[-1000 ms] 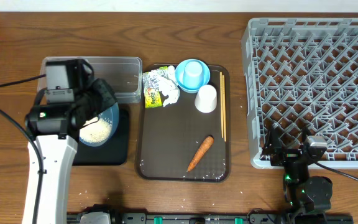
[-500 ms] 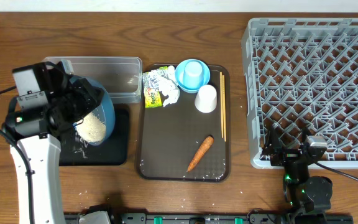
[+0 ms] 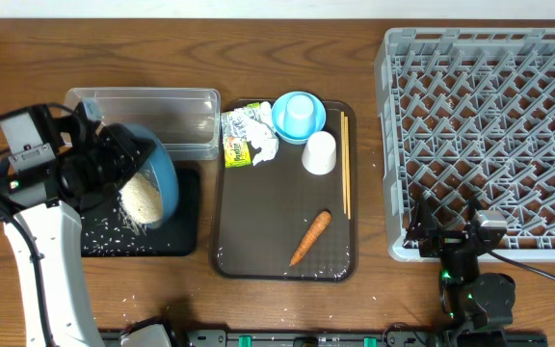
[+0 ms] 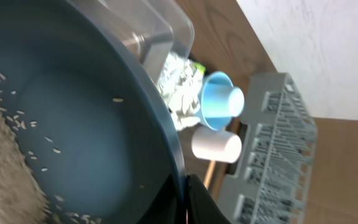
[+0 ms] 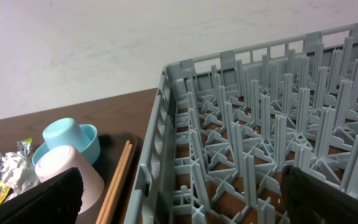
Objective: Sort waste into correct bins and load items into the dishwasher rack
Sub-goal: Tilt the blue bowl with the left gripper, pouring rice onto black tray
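Observation:
Rice and loose grains (image 3: 143, 200) are in the tilted dark-blue bowl, so next my left gripper moves back and tilts the bowl more steeply over the black tray (image 3: 176, 237).
My left gripper (image 3: 121, 164) is shut on the rim of the large dark-blue bowl (image 3: 157, 178), which is tipped steeply over the black tray (image 3: 187, 236). White rice (image 3: 141, 200) slides down inside the bowl, and loose grains (image 3: 114, 229) lie scattered on the tray. The left wrist view shows the bowl (image 4: 79, 130) pinched between the fingers of that gripper (image 4: 185, 200). My right gripper (image 3: 448, 227) stands open and holds nothing at the near edge of the grey dishwasher rack (image 3: 489, 125), with the rack (image 5: 247, 143) straight ahead of it (image 5: 182, 196).
A clear tub (image 3: 176, 114) sits behind the black tray. The brown serving tray (image 3: 258, 246) carries a crumpled wrapper (image 3: 242, 143), a light-blue bowl (image 3: 299, 116), an upturned white cup (image 3: 320, 152), chopsticks (image 3: 345, 178) and a carrot (image 3: 309, 237).
The left arm has swung left and tipped the dark-blue bowl further. Rice has slid toward the rim and grains now lie on the black tray. The right arm has not moved.

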You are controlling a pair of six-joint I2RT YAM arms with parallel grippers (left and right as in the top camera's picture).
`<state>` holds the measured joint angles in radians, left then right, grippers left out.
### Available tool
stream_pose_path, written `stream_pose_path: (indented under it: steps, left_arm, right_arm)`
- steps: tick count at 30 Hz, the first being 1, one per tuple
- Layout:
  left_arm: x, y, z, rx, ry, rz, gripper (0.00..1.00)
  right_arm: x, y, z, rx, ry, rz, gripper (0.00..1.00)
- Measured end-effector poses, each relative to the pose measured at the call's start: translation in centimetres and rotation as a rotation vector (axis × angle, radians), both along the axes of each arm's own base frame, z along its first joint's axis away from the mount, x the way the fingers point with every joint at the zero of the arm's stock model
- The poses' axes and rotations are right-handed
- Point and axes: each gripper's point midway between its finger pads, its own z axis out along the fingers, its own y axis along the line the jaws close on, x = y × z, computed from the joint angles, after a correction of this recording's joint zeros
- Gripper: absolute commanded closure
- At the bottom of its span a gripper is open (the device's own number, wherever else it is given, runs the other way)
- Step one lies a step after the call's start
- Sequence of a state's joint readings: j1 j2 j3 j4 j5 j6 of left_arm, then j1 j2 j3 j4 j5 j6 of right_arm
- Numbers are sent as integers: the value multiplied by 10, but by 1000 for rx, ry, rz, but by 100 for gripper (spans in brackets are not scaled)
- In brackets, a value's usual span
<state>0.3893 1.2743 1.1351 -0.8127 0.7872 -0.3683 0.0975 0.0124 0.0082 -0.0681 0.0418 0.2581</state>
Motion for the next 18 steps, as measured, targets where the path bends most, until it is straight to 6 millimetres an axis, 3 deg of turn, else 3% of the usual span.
stream_pose_path:
  steps: [8, 18]
  left_arm:
    - [-13, 3, -24, -153, 18, 4, 94]
    - [-14, 3, -1, -278, -90, -34, 94]
  right_arm:
    - [0, 0, 0, 0, 0, 0, 1]
    - [0, 0, 0, 0, 0, 0, 1]
